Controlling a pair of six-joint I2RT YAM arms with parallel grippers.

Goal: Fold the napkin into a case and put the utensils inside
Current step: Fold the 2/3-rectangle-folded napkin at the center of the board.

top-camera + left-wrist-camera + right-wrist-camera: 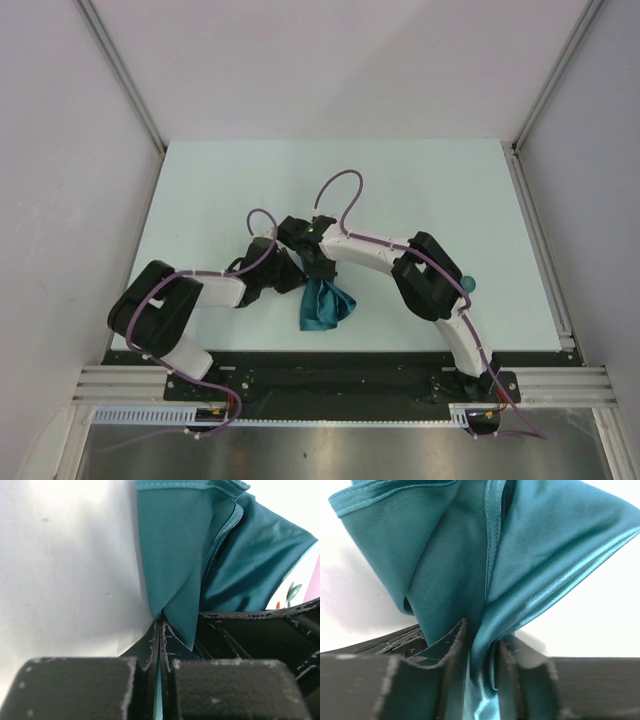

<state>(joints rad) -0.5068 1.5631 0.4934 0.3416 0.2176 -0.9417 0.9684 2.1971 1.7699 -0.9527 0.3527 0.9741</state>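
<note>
Next, my left gripper lets go of the napkin's side edge [158,609] it is pinching and takes the napkin's gathered fold [489,627], which is bunched up in my right gripper.
The teal napkin [325,305] lies bunched on the near middle of the table, with both grippers at its top. My left gripper [303,280] is shut on a thin fold of the napkin [175,555], pinched tight at the fingertips [160,625]. My right gripper [320,262] stands with its jaws slightly parted. A gathered fold of the napkin [460,555] is pinched between them [482,640]. A small orange-red speck [277,605] shows past the napkin at the right; I cannot tell whether it is the utensils.
The pale table [400,190] is walled by white panels on three sides. A small green object [467,285] lies beside the right arm's elbow. The black base rail [330,375] runs along the near edge.
</note>
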